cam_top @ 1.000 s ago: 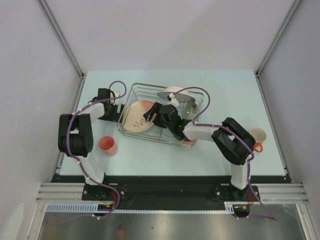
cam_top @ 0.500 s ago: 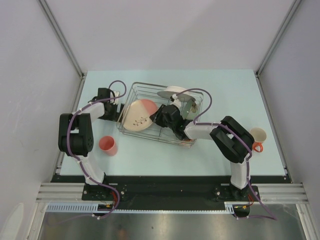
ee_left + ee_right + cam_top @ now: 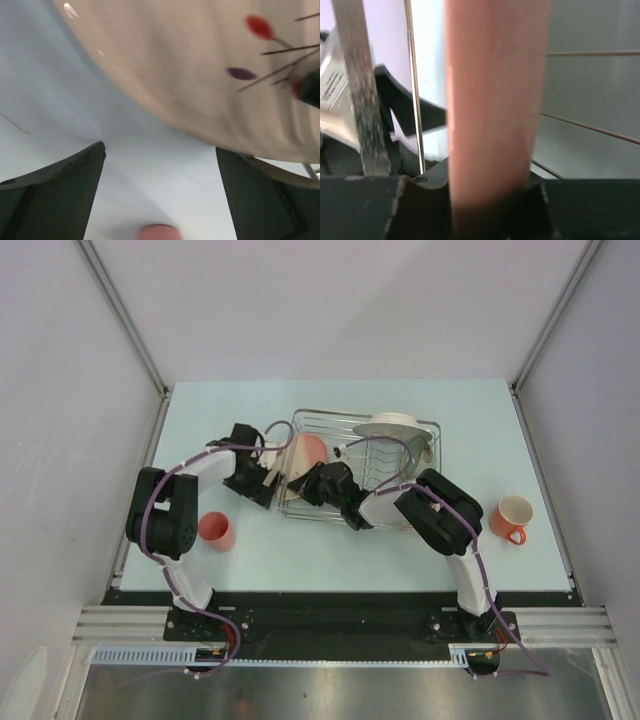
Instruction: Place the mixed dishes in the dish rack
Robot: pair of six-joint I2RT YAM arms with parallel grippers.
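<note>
The plate is crowding the robot's left gripper at the end of the rack, so next the left gripper moves outward and to the left before the right gripper carries the plate toward the rack's middle.
A large pinkish-white plate stands on edge at the left end of the silver wire dish rack. My right gripper is shut on the plate's rim; in the right wrist view the pink rim fills the gap between the jaws. My left gripper is open just left of the plate. Its wrist view shows the plate's cream, flower-patterned face above the spread fingers. A pale round dish lies at the rack's far side.
A coral-pink cup stands on the table near the left arm, also visible as a cup at the bottom of the left wrist view. An orange cup with a white inside sits at the right. Rack wires run close to my right fingers.
The rack and plate have shifted right and the plate now stands more upright. My right gripper closed on the plate's rim. The left arm followed to the right, and the orange cup is now uncovered.
</note>
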